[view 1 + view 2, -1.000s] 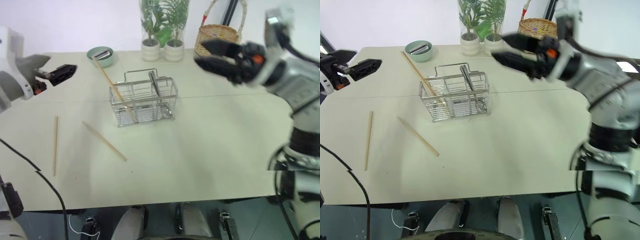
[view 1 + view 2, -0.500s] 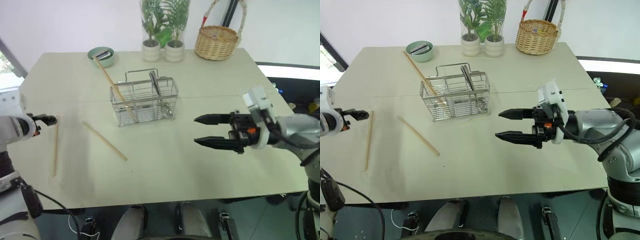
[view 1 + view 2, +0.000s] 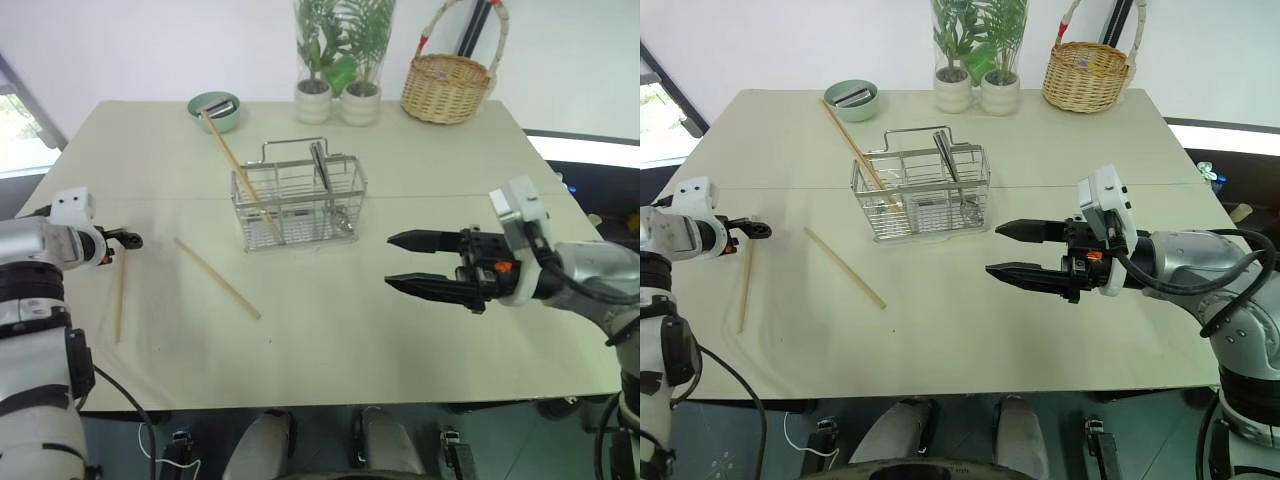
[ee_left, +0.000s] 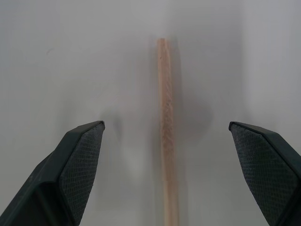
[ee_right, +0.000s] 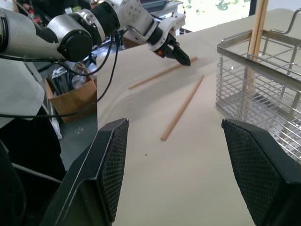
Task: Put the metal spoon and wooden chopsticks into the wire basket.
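My left gripper will lower the chopstick (image 3: 121, 298) under it into the wire basket. The chopstick should tip against the basket's rim, because the chopstick inside (image 3: 239, 172) leans out.
The wire basket (image 3: 300, 205) stands mid-table. Two wooden chopsticks, side by side, lean out of it toward the far left, and the metal spoon (image 3: 319, 166) stands inside with its handle up. Two more chopsticks lie flat on the table, one at the left (image 3: 120, 297) and one slanting (image 3: 218, 279) in front of the basket. My left gripper (image 3: 128, 240) is low at the far end of the left chopstick (image 4: 165, 141), open, with a finger on each side of it. My right gripper (image 3: 390, 261) hovers open and empty right of the basket, pointing left.
At the table's back stand a green bowl (image 3: 214, 108) holding something metal, two potted plants (image 3: 345, 95) and a round wicker basket (image 3: 447, 88). The left chopstick lies near the table's left edge (image 3: 60, 160). A cardboard box (image 5: 70, 96) sits beyond that edge.
My left gripper has dropped from up high down to the far end of the left chopstick. My right arm swung down over the table a second ago and has held still since.
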Available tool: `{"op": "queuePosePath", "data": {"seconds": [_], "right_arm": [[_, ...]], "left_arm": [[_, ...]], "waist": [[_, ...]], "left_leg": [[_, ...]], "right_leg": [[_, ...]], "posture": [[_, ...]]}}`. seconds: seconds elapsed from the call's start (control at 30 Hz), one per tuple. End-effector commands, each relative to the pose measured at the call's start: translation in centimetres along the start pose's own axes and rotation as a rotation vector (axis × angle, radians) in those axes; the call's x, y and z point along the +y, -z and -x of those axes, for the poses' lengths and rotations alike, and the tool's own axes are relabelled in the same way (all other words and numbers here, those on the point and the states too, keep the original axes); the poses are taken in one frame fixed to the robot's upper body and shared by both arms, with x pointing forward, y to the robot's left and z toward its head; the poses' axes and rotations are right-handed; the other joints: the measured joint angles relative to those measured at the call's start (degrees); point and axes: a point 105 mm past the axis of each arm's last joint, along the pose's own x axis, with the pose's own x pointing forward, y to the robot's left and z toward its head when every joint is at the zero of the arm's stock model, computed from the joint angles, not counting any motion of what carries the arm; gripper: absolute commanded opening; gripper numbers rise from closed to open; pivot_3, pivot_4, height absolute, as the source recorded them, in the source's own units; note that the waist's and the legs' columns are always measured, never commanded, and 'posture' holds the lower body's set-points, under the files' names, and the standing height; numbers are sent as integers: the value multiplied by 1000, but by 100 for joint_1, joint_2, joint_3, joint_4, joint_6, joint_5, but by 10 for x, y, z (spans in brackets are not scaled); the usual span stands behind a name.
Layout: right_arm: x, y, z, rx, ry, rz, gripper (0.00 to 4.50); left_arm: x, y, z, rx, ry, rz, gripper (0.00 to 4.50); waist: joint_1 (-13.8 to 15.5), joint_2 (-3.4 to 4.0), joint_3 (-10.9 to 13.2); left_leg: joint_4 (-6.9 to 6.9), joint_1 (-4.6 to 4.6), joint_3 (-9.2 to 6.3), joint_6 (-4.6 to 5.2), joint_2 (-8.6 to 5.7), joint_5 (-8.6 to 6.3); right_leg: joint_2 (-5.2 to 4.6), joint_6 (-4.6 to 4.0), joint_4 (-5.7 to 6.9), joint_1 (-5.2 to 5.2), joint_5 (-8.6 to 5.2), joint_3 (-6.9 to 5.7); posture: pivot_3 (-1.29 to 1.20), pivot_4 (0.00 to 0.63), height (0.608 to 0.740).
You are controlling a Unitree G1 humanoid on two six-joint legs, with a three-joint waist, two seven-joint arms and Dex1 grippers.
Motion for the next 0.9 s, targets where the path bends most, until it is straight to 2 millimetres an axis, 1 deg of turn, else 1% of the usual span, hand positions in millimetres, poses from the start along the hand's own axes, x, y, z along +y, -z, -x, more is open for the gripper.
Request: {"op": "queuePosePath", "data": {"seconds": [0.03, 0.1, 0.13, 0.2, 0.33, 0.43, 0.53, 0.6, 0.63, 0.7, 0.73, 0.8, 0.83, 0.87, 0.9], "right_arm": [[6, -9, 3, -22, 8, 44, 3260], [5, -10, 4, -25, 18, 42, 3270], [4, -10, 5, -27, 23, 41, 3270], [4, -11, 6, -32, 29, 38, 3270], [4, -11, 7, -30, 34, 34, 3270], [4, -9, 8, -23, 30, 33, 3270], [4, -7, 8, -13, 27, 32, 3270], [3, -5, 9, -1, 33, 34, 3270], [1, -4, 10, 3, 40, 32, 3270], [-1, -3, 13, 11, 57, 30, 3270], [-2, -2, 14, 14, 61, 30, 3270], [-4, -1, 16, 19, 75, 27, 3270], [-4, -1, 17, 19, 81, 24, 3270], [-5, -1, 18, 18, 86, 22, 3270], [-5, -1, 19, 17, 88, 21, 3270]], "left_arm": [[4, -8, -1, -19, -24, -48, 4242], [1, -6, -4, -7, -13, -62, 3604], [-1, -6, -6, -4, -9, -64, 3161], [-2, -5, -7, -1, -9, -60, 2200], [-5, -5, -9, 1, -2, -46, 39], [-7, -7, -9, -1, 1, -39, 39], [-5, -15, -6, -38, -7, -32, 39], [2, -35, 1, -148, -44, -21, 39], [5, -49, 7, -228, -64, -18, 39], [9, -83, 27, -432, -74, -6, 39], [9, -93, 33, -495, -73, -1, 39], [1, -129, 69, -744, 16, 76, 39], [-4, -147, 93, -878, 78, 129, 39], [-8, -160, 118, -999, 139, 175, 39], [-10, -166, 132, -1064, 174, 201, 39]], "waist": [[-1, 0, 0], [-5, 0, 0], [-18, 0, 0], [-42, -1, -1], [-64, 0, -2], [-61, 2, -3], [-59, 2, -3], [-61, 1, -2], [-63, -4, -2], [-62, -11, -3], [-62, -18, 0], [-60, -22, -1], [-58, -28, 1], [-59, -30, 0], [-62, -30, 0]], "left_leg": [[0, 0, 0, 0, 0, 0], [1, 1, 0, 1, 0, 0], [2, 2, 0, 1, 0, 0], [4, 2, -1, 1, 0, 0], [3, 6, -1, 1, 0, 1], [3, 6, -1, 2, 0, 1], [4, 6, -1, 2, 0, 1], [4, 6, -2, 2, 0, 1], [4, 4, -4, 2, 0, 1], [4, 2, -5, 1, 3, 1], [4, 0, -5, 1, 3, 1], [4, -3, -5, 0, 3, 1], [5, -4, -4, 0, 3, 1], [6, -7, -5, 0, 2, 1], [8, -7, -4, 0, 2, 1]], "right_leg": [[0, 0, 0, 1, 0, 0], [-1, 1, 1, 3, 0, 0], [-1, 1, 1, 4, 0, 0], [0, 1, 1, 7, 0, 0], [0, 2, 3, 9, 0, -1], [1, 2, 4, 8, 0, -1], [0, 3, 4, 9, 0, -1], [1, 3, 4, 9, 1, -1], [1, 3, 4, 7, 1, -2], [2, 3, 3, 5, 1, -2], [2, 3, 3, 4, 1, -2], [0, 3, 2, 2, 2, -2], [-3, 3, 2, 1, 2, -2], [-3, 3, 0, 1, 2, -2], [-7, 4, -3, 2, 2, -2]], "posture": [[0, 150, 700], [0, 150, 700], [0, 150, 700], [0, 150, 700], [0, 150, 700], [0, 150, 700], [0, 150, 700], [0, 150, 700], [0, 150, 700], [0, 150, 700], [0, 150, 700], [0, 150, 700], [0, 150, 700], [0, 150, 700], [0, 150, 700]]}}
